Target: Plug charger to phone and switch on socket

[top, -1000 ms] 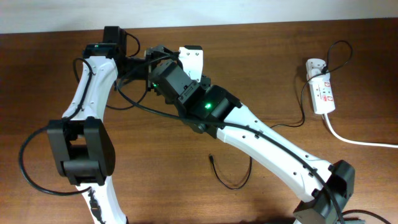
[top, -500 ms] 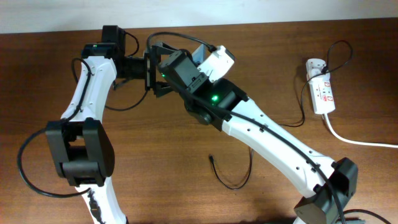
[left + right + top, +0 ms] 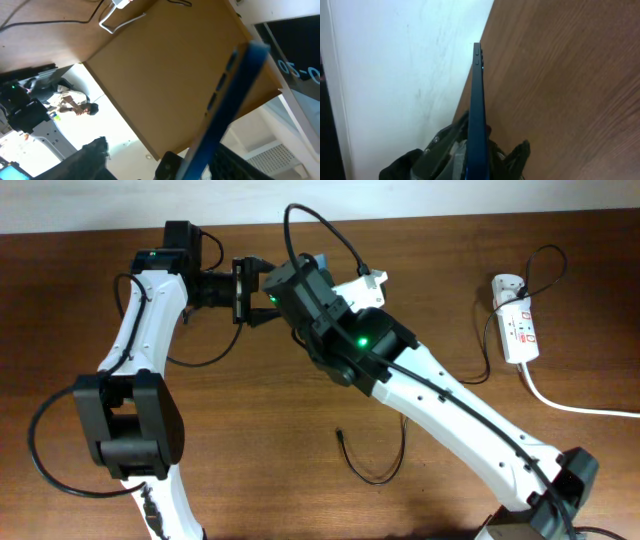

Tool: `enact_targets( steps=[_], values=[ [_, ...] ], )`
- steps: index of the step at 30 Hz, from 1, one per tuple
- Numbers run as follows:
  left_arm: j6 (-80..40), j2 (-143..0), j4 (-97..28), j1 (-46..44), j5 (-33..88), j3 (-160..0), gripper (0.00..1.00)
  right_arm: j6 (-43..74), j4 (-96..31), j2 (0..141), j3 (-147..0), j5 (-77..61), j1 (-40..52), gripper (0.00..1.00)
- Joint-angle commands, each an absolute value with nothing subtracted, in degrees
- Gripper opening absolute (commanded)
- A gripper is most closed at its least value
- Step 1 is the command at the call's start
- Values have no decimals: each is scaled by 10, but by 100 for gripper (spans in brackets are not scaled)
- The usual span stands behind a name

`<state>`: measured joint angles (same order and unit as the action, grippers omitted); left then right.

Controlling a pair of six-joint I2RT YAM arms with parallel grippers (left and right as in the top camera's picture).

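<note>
The phone (image 3: 225, 110) is in my right gripper and the charger's tip (image 3: 340, 434) lies free, so next my left gripper takes the phone before my right gripper takes the charger's tip.
The phone (image 3: 477, 110) shows edge-on as a thin blue slab, raised above the table, with my right gripper (image 3: 480, 150) shut on its lower end. In the left wrist view the phone (image 3: 225, 100) slants between the jaws of my left gripper (image 3: 165, 150). It lies close to the right finger, with a wide gap to the left finger, so that gripper is open. Overhead, the left gripper (image 3: 258, 292) faces the right wrist, which hides the phone. The charger (image 3: 385, 470) loops on the table, its tip (image 3: 341, 434) lying free. The socket (image 3: 518, 325) lies at the far right.
A thick white cord (image 3: 575, 406) runs from the socket off the right edge. The right arm (image 3: 450, 405) crosses the table diagonally over part of the charger cable. A loose black robot wire (image 3: 195, 360) hangs beside the left arm.
My right wrist has rolled and swung toward the back right with the phone. The left jaws have opened wider and then narrowed again. The left arm has hardly moved.
</note>
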<state>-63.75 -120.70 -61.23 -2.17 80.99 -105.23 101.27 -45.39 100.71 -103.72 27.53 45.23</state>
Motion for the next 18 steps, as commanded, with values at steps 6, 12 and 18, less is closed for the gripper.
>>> enact_targets(
  steps=[6,12,18],
  values=[
    [-653,-1186,-611,-20,849,-1058,49,1096,-476,986,-1047,240,453,10],
    [-653,-1186,-611,-20,854,-1058,36,1130,-478,987,-1047,213,454,11],
    [-653,-1186,-611,-20,860,-1058,32,1147,-474,987,-1047,196,454,16]
  ],
)
